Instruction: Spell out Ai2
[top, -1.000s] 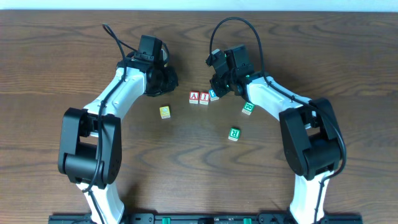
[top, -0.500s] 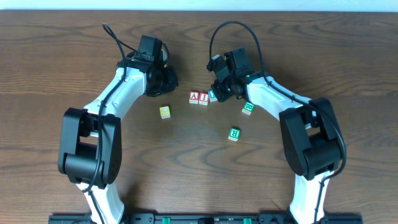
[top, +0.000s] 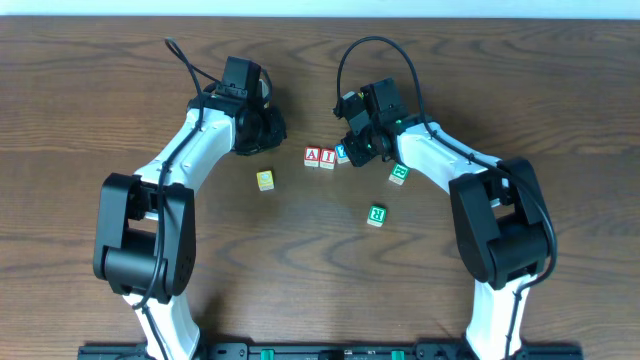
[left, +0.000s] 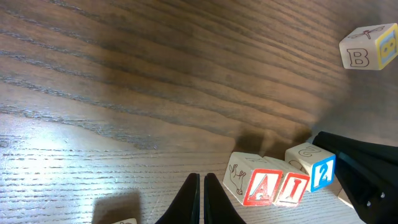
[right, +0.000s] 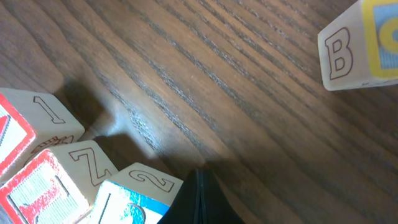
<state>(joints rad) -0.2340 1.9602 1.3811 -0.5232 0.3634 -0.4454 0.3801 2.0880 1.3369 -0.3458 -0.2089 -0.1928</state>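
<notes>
The blue "2" cube sits crooked and farther out than the red "I" cube (top: 329, 158), so I should open my right gripper, grab the "2" cube (top: 342, 153) and line it up.
Three white cubes stand in a row on the table: the red "A" cube (top: 312, 156), the red "I" cube (top: 328, 157) and the blue "2" cube (top: 343, 152). They also show in the left wrist view: "A" (left: 254, 182), "I" (left: 292, 186), "2" (left: 319, 169). The "2" cube sits slightly back from the other two. My right gripper (top: 352, 148) is shut and empty, its tips right beside the "2" cube (right: 140, 193). My left gripper (top: 268, 128) is shut and empty, left of the row.
A yellow-lettered cube (top: 265, 180) lies left of the row. Two green-lettered cubes (top: 399, 174) (top: 376, 214) lie to the right and front. A "B" cube (left: 368, 48) shows in both wrist views.
My right gripper has shifted slightly toward the "2" cube. The cubes and the left arm have not visibly moved.
</notes>
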